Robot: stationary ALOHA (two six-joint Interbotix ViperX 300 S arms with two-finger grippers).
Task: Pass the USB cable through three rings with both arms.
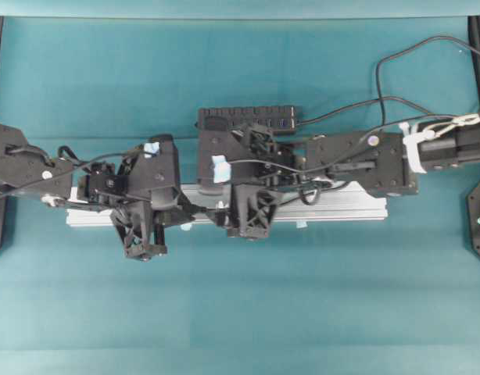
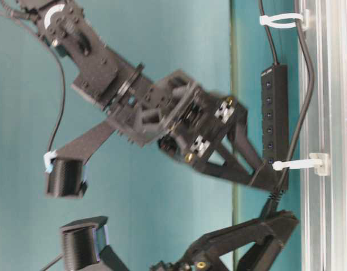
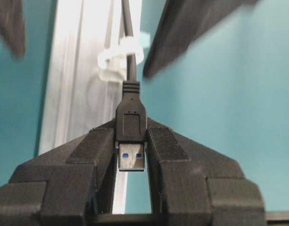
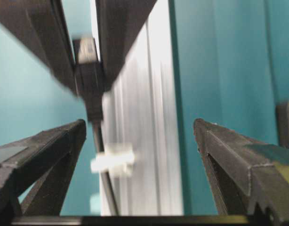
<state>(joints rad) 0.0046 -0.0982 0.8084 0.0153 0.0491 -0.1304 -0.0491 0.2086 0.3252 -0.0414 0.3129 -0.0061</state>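
My left gripper's fingers surround the plug's metal tip (image 4: 86, 51), which must enter the next ring, so my right gripper should take the plug's neck (image 4: 94, 112) and free the metal tip.
My left gripper (image 3: 131, 141) is shut on the black plug of the USB cable (image 3: 131, 120), whose metal tip shows between the jaws. Just ahead of the plug, the cable runs through a white ring (image 3: 120, 55) on the silver rail (image 3: 78, 80). My right gripper (image 4: 140, 134) stands open on either side of that ring (image 4: 114, 160) and touches nothing. It faces the left gripper's fingers (image 4: 116, 33). In the table-level view the cable (image 2: 302, 113) passes one ring (image 2: 300, 165) and reaches a second ring (image 2: 281, 21) further along.
A black multi-port hub (image 1: 248, 119) lies behind the rail (image 1: 342, 205), and its cord loops off toward the back right. Both arm bodies crowd over the rail's middle. Teal table surface (image 1: 240, 312) lies in front of the rail.
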